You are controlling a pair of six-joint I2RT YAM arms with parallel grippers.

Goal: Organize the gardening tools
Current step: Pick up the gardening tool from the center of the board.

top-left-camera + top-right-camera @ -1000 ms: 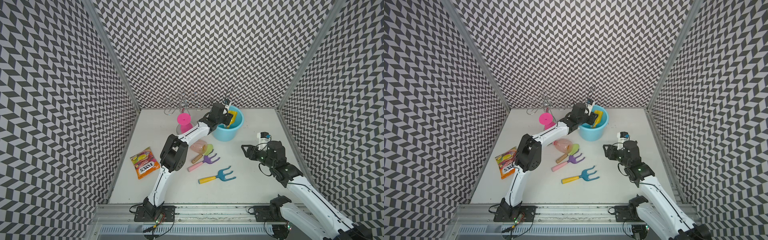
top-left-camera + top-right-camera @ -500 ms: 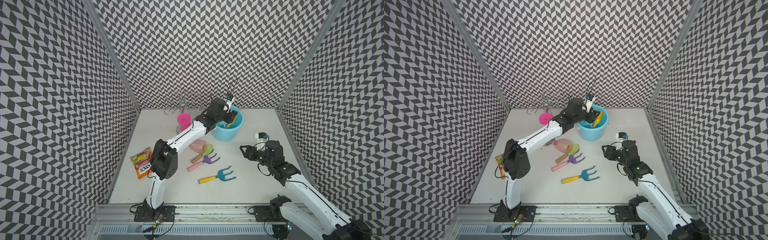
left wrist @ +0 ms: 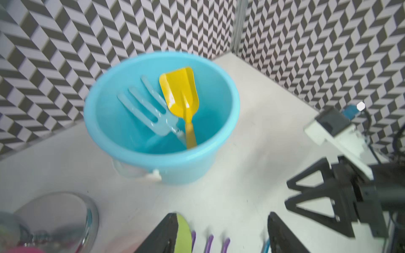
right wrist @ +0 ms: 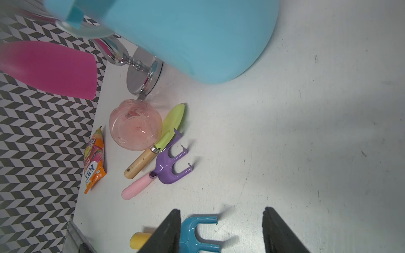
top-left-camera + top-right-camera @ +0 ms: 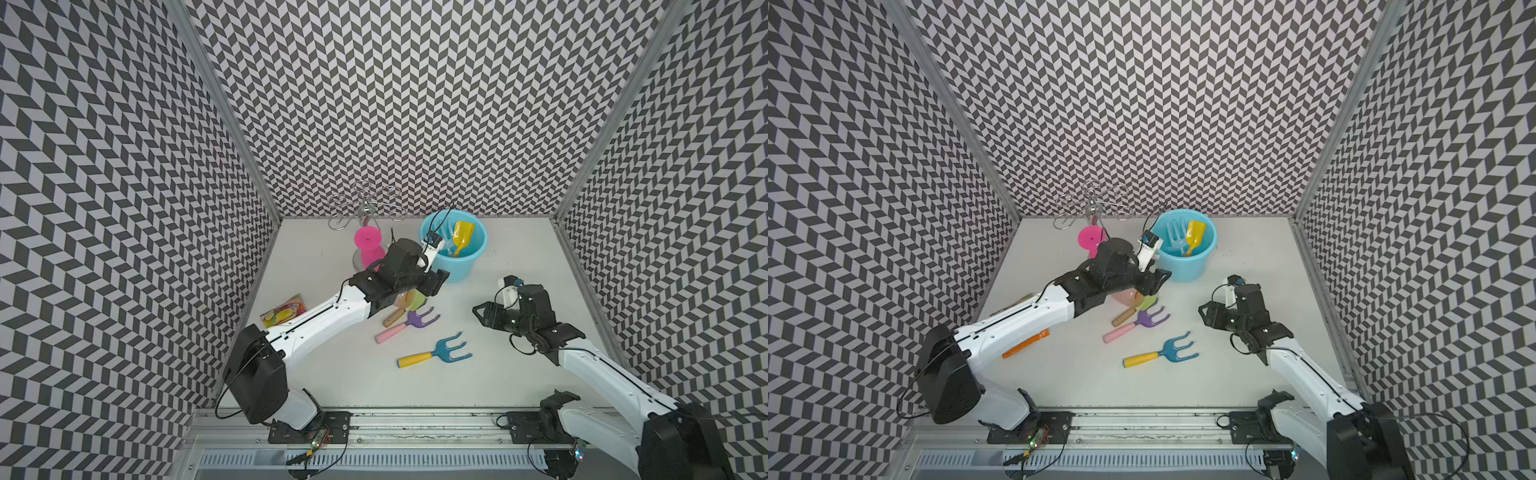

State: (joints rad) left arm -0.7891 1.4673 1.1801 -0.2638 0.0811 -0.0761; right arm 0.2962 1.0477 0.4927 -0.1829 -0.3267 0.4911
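Note:
The yellow handle of the blue rake [image 5: 415, 360] is clear of the purple fork [image 5: 415, 319]. My left gripper should keep moving toward the handle until it has one finger on each side of it.
A blue bucket [image 5: 461, 270] at the back holds the yellow shovel [image 5: 462, 235] and the pale-blue fork [image 3: 149, 109]. My left gripper [image 5: 436, 282] hovers open and empty just in front of the bucket, above the green trowel [image 4: 173, 122] and the pinkish spray bottle [image 4: 135, 124], which it partly hides in both top views. The purple fork [image 5: 417, 320] with a pink handle lies beside them. Nearer the front lies the blue rake [image 5: 446, 349] with a yellow handle. My right gripper [image 5: 482, 316] stands open to the right of the rake, nothing between its fingers.
A bright pink cup [image 5: 368, 245] on a chrome stand [image 5: 365, 203] is at the back, left of the bucket. A colourful snack packet [image 5: 284, 309] lies near the left wall, partly under my left arm. Patterned walls close in three sides.
My left gripper has opened, left the yellow shovel in the bucket and drawn back toward the front. The right arm has moved lower.

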